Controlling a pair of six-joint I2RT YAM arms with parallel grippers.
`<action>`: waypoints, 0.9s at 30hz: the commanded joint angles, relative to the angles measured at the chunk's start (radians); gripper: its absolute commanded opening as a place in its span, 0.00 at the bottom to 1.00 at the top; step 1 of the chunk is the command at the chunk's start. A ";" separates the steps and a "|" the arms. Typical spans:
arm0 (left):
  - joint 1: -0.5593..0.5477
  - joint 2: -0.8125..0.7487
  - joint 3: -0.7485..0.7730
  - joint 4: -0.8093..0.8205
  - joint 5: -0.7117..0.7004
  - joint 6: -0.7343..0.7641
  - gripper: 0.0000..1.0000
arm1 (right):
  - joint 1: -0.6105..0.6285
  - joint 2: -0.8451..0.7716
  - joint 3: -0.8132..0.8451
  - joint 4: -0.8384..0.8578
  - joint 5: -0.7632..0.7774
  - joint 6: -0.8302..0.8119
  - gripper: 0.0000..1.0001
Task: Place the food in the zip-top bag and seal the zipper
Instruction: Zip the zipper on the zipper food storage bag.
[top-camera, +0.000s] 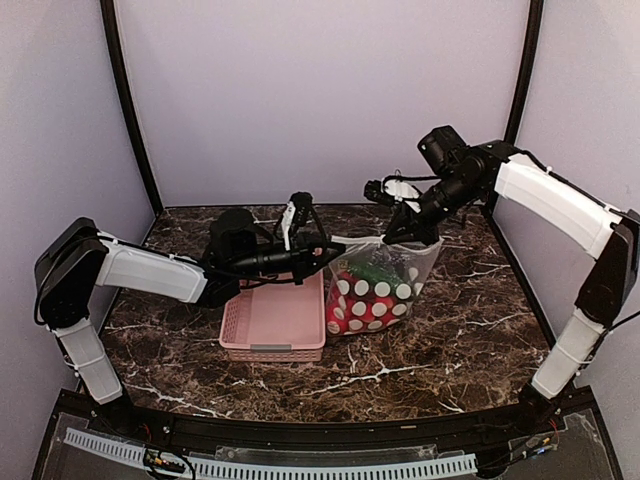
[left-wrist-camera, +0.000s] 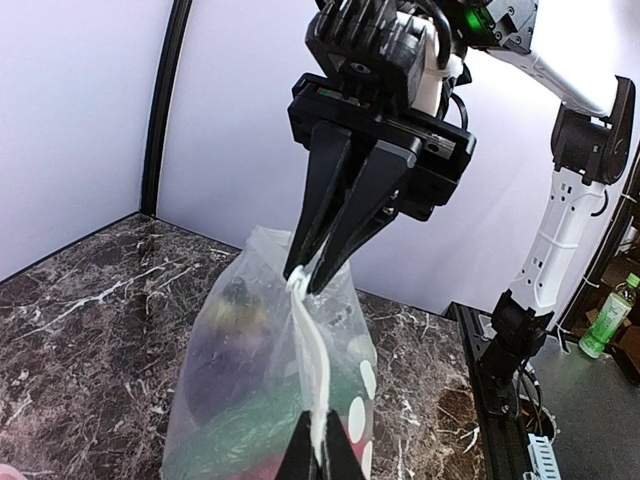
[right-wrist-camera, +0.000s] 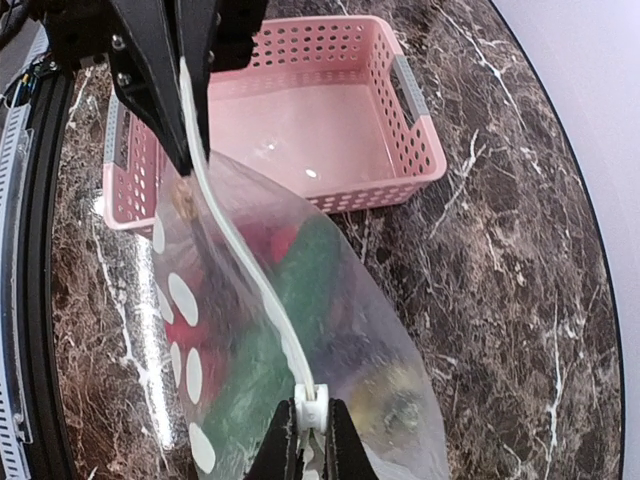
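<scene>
The white slider is in my right gripper and in line with the taut zipper (top-camera: 358, 240), so I should pull next until the slider gets to the bag's far corner (top-camera: 437, 245).
The zip-top bag (top-camera: 385, 290), clear with white dots, stands on the table right of the basket, held up by its mouth edge. The food shows through it as red, green and dark purple shapes (right-wrist-camera: 300, 290); the purple one faces the left wrist view (left-wrist-camera: 215, 350). The zipper (right-wrist-camera: 240, 240) runs taut between both grippers. My left gripper (left-wrist-camera: 320, 455) is shut on one end of the strip (left-wrist-camera: 312, 360). My right gripper (right-wrist-camera: 312, 445) is shut on the white slider (right-wrist-camera: 312, 408) partway along the strip. In the top view the left gripper (top-camera: 330, 250) and right gripper (top-camera: 390, 238) stand close together.
The pink slatted basket (top-camera: 275, 322) sits left of the bag, under the left arm, with nothing in it (right-wrist-camera: 300, 130). Dark marble table, pale walls behind. Black frame posts stand at the back corners.
</scene>
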 joint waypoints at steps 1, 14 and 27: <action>0.020 -0.039 -0.034 0.012 0.021 -0.014 0.01 | -0.077 -0.074 -0.036 -0.009 0.116 -0.023 0.00; 0.051 0.001 -0.057 0.087 0.034 -0.067 0.01 | -0.187 -0.128 -0.111 -0.015 0.137 -0.061 0.00; 0.071 0.027 -0.058 0.128 0.046 -0.097 0.01 | -0.292 -0.146 -0.161 -0.023 0.129 -0.094 0.00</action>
